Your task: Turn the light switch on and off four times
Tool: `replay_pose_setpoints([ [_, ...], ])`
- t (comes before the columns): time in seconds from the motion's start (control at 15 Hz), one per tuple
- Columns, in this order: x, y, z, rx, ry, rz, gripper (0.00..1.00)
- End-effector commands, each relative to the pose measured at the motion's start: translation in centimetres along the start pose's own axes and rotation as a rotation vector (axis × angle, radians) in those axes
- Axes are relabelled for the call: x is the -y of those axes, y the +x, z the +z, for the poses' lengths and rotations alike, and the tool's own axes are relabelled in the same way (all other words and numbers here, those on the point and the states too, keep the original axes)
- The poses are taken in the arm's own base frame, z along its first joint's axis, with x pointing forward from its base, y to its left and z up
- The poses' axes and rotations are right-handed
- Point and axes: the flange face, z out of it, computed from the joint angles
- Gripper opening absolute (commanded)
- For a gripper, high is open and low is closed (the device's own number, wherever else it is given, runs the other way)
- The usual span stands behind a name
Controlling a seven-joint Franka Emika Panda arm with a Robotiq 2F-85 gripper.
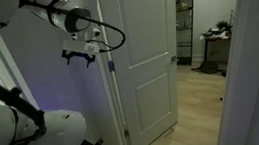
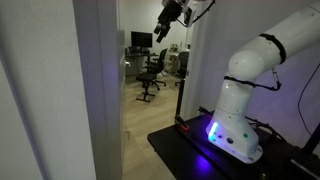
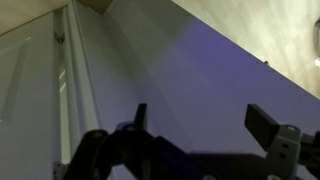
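Observation:
The wall (image 1: 56,92) next to the white door looks dim and bluish (image 3: 195,90), so it should become bright white when I press the light switch.
My gripper (image 1: 79,56) hangs high up, close to a bare wall (image 1: 46,88) lit bluish, just beside a white panelled door (image 1: 146,60). It also shows at the top of an exterior view, gripper (image 2: 163,29) pointing down and to the left. In the wrist view the gripper (image 3: 203,120) is open, its two dark fingers (image 3: 266,123) wide apart with only plain wall (image 3: 190,70) between them. The light switch is not visible in any view.
The door frame (image 3: 72,90) runs along the left of the wrist view. The robot's white base (image 2: 235,125) stands on a dark platform (image 2: 185,150). Through the doorway are an office chair (image 2: 151,72) and desks. A shelf unit (image 1: 187,25) stands in the room beyond.

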Motion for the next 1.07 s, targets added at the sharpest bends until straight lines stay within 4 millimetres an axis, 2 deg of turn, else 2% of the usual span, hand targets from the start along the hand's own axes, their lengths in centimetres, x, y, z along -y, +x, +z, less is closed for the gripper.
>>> replay_pose_setpoints([
  [0.0, 3.3, 4.0, 1.6, 0.011, 0.018, -0.097, 1.00],
  [0.27, 7.7, 6.5, 2.9, -0.061, -0.034, -0.150, 1.00],
  [0.8, 13.7, 7.3, 4.7, -0.258, -0.214, -0.156, 1.00],
  [0.93, 15.1, 7.2, 5.4, -0.291, -0.245, -0.166, 0.74],
  [1.0, 15.6, 7.2, 5.7, -0.300, -0.261, -0.168, 0.65],
])
